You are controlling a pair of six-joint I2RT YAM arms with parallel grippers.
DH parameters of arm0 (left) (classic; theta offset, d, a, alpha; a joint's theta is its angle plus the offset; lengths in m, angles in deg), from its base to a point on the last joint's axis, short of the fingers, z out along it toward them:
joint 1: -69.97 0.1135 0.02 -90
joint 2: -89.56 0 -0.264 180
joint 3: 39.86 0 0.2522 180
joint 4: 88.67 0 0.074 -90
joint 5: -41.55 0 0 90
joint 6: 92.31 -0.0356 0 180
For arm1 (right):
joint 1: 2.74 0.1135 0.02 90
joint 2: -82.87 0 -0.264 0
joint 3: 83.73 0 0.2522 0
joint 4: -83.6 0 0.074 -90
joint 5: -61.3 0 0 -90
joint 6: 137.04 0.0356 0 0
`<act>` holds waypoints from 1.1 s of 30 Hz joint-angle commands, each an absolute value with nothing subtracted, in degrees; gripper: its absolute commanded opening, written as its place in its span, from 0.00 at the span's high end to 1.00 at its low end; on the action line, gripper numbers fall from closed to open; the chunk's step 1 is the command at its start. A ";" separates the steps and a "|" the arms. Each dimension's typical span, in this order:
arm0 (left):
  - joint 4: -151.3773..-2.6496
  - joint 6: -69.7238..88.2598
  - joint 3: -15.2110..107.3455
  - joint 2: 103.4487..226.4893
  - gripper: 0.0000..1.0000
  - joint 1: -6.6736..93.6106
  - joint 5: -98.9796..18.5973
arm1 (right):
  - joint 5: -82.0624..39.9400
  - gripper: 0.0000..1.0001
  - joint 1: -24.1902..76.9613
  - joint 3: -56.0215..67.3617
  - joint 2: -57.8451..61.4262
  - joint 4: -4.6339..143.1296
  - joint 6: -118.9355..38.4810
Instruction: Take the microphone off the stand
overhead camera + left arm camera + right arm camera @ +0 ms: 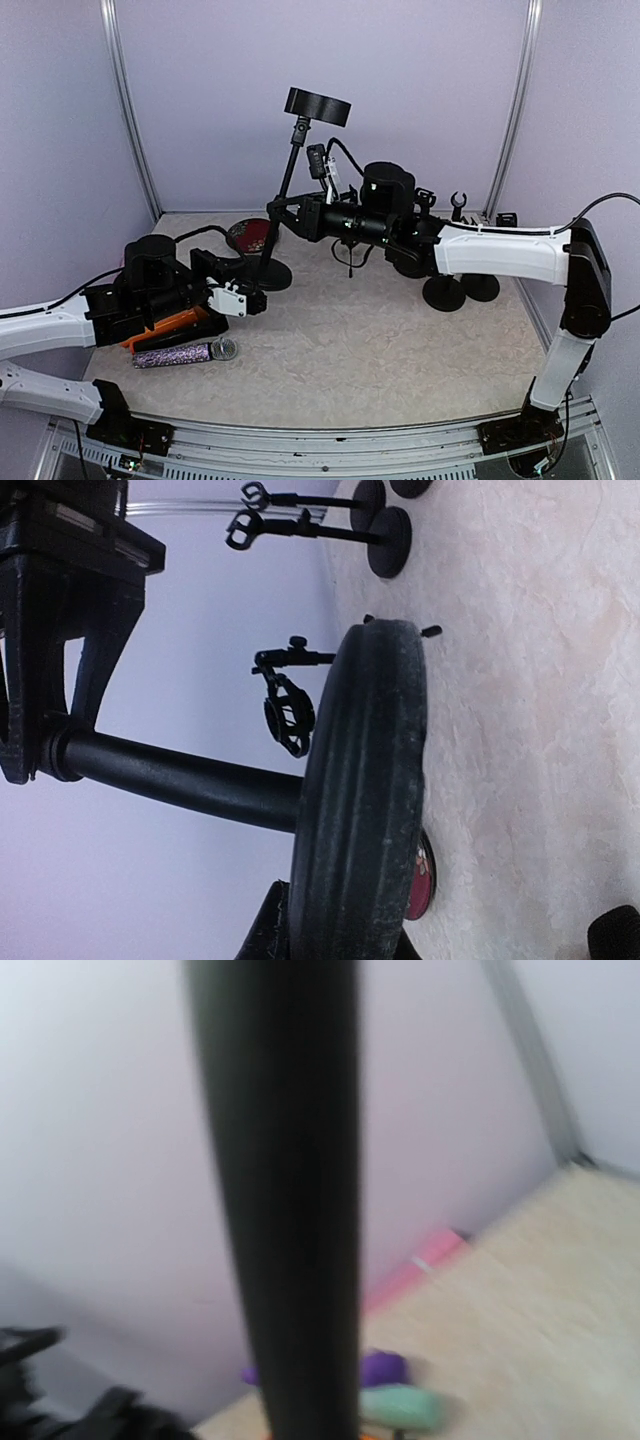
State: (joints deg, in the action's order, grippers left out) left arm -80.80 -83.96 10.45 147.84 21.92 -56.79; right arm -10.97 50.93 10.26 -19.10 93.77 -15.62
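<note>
My left gripper needs to level the base (276, 275) and open before my right gripper lowers the stand, because the stand's pole (288, 176) is slanting while my left gripper holds the base's rim.
A purple glitter microphone (183, 354) with a silver head lies flat on the table, in front of my left arm and apart from the stand. The black stand has a round base (268, 276) and a pole (290, 170) topped by a black disc (318, 106). My left gripper (247, 299) is shut on the rim of the base, seen edge-on in the left wrist view (365, 780). My right gripper (282, 213) is shut on the pole at mid-height. The pole fills the blurred right wrist view (280, 1200), where the fingers are out of sight.
An orange object (168, 324) lies under my left gripper. A red disc (245, 234) lies behind the stand. Several more black stands (443, 291) (481, 287), some topped by clips (458, 205), are at the back right. Blurred purple (385, 1367), green (402, 1407) and pink (415, 1265) objects lie by the wall.
</note>
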 commanded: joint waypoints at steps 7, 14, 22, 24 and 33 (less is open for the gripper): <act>-90.36 -78.22 9.06 139.66 1.00 21.71 -50.79 | 18.01 1.00 52.27 9.79 -11.48 113.19 -16.31; -92.78 -79.01 9.54 140.26 1.00 20.89 -51.75 | 27.54 1.00 52.20 11.30 -13.04 119.80 -10.28; -98.53 -80.00 9.09 140.54 1.00 20.22 -52.74 | 22.04 0.40 52.08 9.73 -11.40 116.28 -12.49; -100.22 -80.66 9.10 140.77 1.00 20.22 -53.16 | 14.64 0.30 52.07 7.70 -9.13 112.70 -16.44; -104.18 -83.79 8.16 141.67 1.00 20.22 -54.42 | -24.29 0.20 54.63 5.13 -4.21 92.65 -26.97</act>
State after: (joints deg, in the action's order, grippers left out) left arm -95.07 -82.97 8.42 142.14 20.19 -52.27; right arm -7.12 52.31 5.04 -5.31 101.81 -21.72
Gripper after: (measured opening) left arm 0.153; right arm 0.799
